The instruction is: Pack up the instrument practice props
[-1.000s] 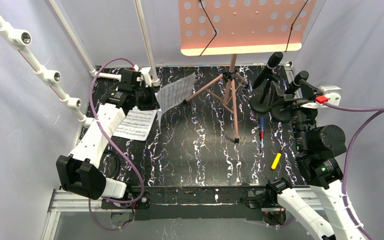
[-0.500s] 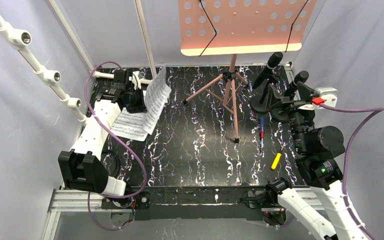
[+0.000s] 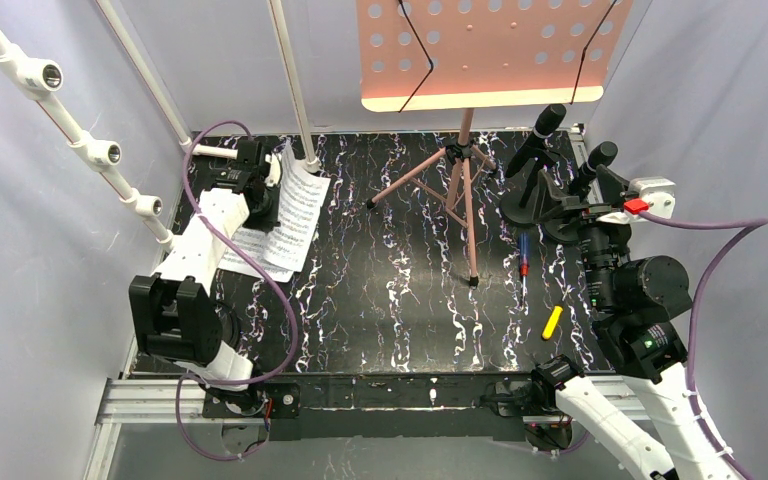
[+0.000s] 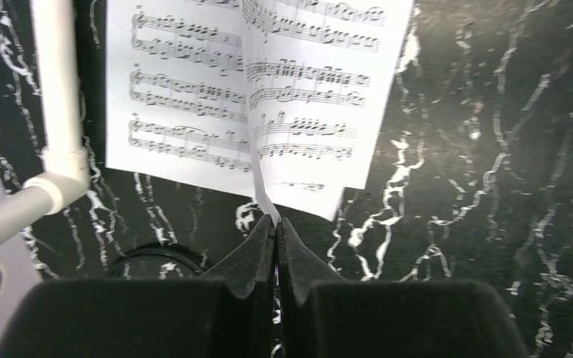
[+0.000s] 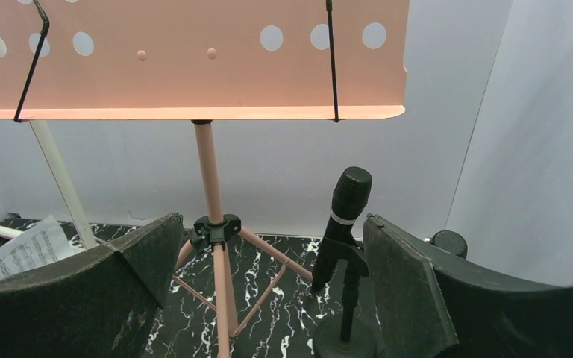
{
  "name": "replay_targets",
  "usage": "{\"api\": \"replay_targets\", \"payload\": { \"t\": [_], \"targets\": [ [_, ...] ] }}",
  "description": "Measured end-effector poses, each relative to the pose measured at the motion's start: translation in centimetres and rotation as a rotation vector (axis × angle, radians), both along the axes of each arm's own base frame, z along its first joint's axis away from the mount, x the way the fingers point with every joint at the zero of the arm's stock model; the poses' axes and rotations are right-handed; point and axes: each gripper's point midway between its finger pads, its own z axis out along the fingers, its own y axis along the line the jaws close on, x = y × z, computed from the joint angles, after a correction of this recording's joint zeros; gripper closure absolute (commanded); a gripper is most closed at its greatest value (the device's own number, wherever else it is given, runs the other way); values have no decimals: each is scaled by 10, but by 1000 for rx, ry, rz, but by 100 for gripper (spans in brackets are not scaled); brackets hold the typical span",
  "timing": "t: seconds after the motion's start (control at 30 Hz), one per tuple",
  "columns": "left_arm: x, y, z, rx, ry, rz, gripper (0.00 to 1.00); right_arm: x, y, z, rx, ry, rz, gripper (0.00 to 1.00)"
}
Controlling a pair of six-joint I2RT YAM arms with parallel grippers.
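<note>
The second page (image 4: 186, 112) can still be seen next to the held page, so my left gripper keeps pulling the held edge toward the white pipe (image 4: 60, 104) until one page covers the other.
The salmon-pink perforated music desk (image 3: 480, 50) stands on thin pink tripod legs (image 3: 460, 190) at the back middle; it also shows in the right wrist view (image 5: 194, 52). My left gripper (image 3: 280, 193) is shut on the edge of a white sheet-music page (image 4: 313, 89), which hangs low over a second page (image 4: 179, 89) lying on the table at the back left. Two black microphones (image 3: 540, 135) (image 3: 595, 160) on round bases stand at the back right. My right gripper (image 5: 272, 220) is open and empty just in front of them, with the nearer microphone (image 5: 347, 209) between its fingers' lines.
The white plastic pipe frame (image 3: 80, 140) runs along the left side, with a post (image 3: 295, 90) right beside the pages; it shows close on the left in the left wrist view (image 4: 56, 112). A blue-and-red screwdriver (image 3: 523, 255) and a yellow marker (image 3: 552, 321) lie on the right.
My left gripper has carried the held page left and down, from raised near the tripod to over the page on the table. The right arm has barely moved.
</note>
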Motion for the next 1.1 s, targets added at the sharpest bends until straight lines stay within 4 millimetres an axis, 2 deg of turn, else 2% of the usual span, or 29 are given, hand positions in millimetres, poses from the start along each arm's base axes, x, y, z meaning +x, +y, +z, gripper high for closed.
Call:
{"api": "replay_targets", "payload": {
  "t": [0.3,0.67,1.1],
  "targets": [
    [0,33,-14,191,71,-26,100,0,-1,-1,-2,2,-5,1],
    [1,69,-11,293,78,35,100,3,2,-4,-10,15,-2,1],
    [-1,93,-16,385,127,65,100,10,7,-14,-34,53,5,1]
  ]
}}
